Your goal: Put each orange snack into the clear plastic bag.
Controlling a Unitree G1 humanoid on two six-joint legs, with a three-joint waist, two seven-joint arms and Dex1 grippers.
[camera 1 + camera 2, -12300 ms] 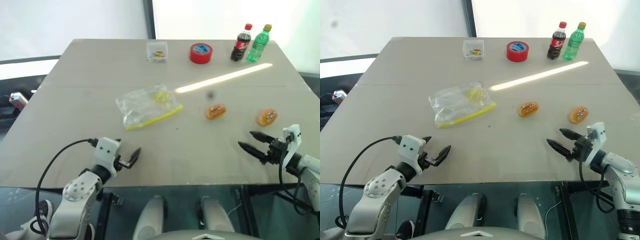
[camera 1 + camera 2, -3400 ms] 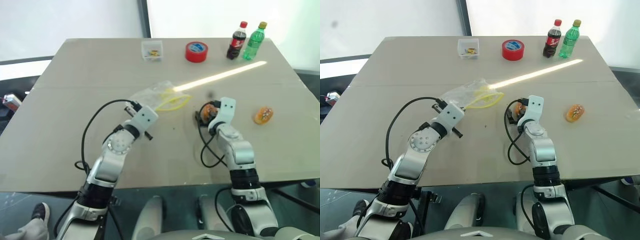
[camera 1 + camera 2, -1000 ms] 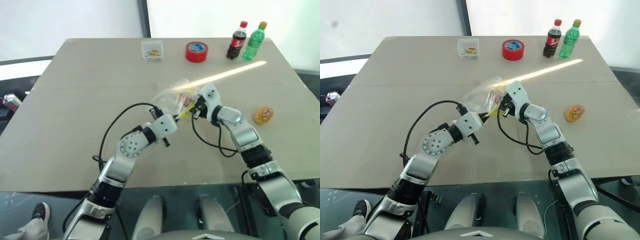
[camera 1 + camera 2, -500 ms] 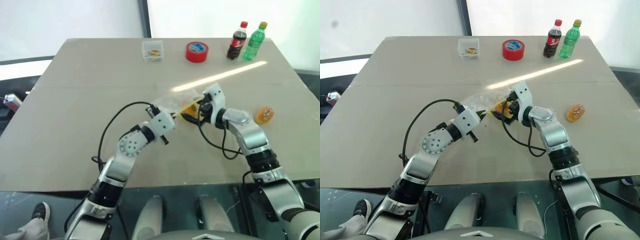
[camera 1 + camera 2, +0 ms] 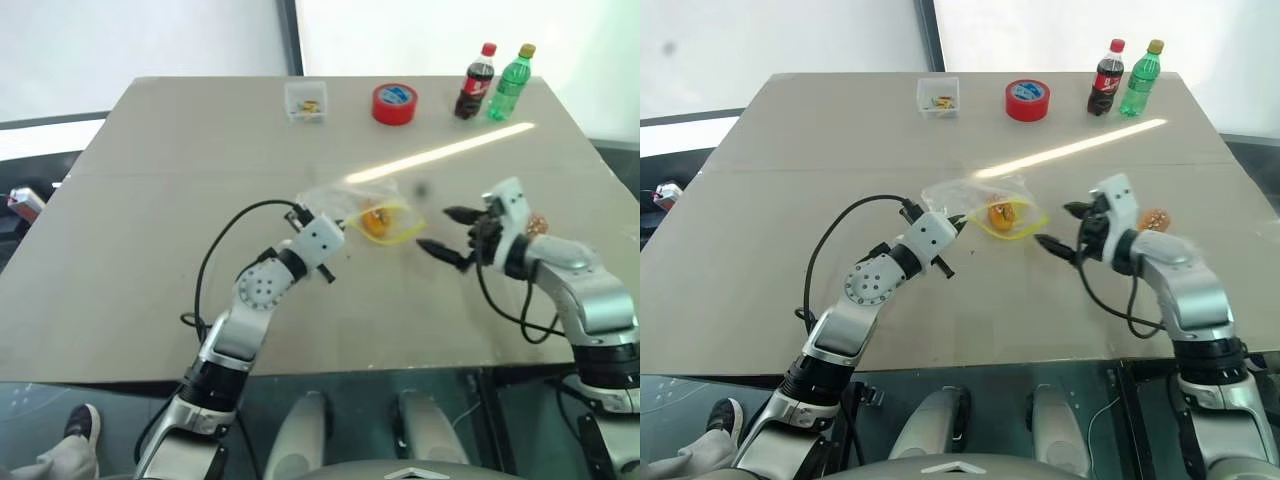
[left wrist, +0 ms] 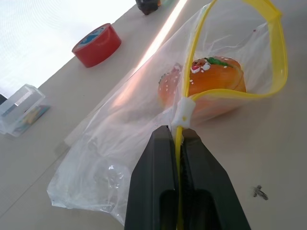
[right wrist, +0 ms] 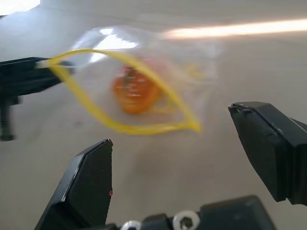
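Observation:
The other orange snack (image 5: 538, 224) will fit in next to the snack inside when I push it through, because the bag's yellow-edged opening (image 5: 403, 227) is wide open with room beside that snack.
The clear plastic bag (image 5: 345, 203) lies mid-table, its yellow-edged mouth held open toward the right. My left gripper (image 6: 178, 139) is shut on the yellow strip at the bag's near corner. One orange snack (image 6: 211, 79) rests inside the bag, just past the mouth. To the right of the mouth my right gripper (image 5: 433, 229) hovers open and empty, pointing at it. The other orange snack (image 5: 1154, 219) lies on the table just behind the right hand, partly hidden by it.
Along the far edge stand a small clear box (image 5: 306, 101), a red tape roll (image 5: 394, 103), a cola bottle (image 5: 467, 95) and a green bottle (image 5: 506, 85). A bright sun streak crosses the table behind the bag.
My right gripper has pulled out of the bag's mouth to the right and opened, leaving the orange snack inside. The left gripper keeps its hold on the bag.

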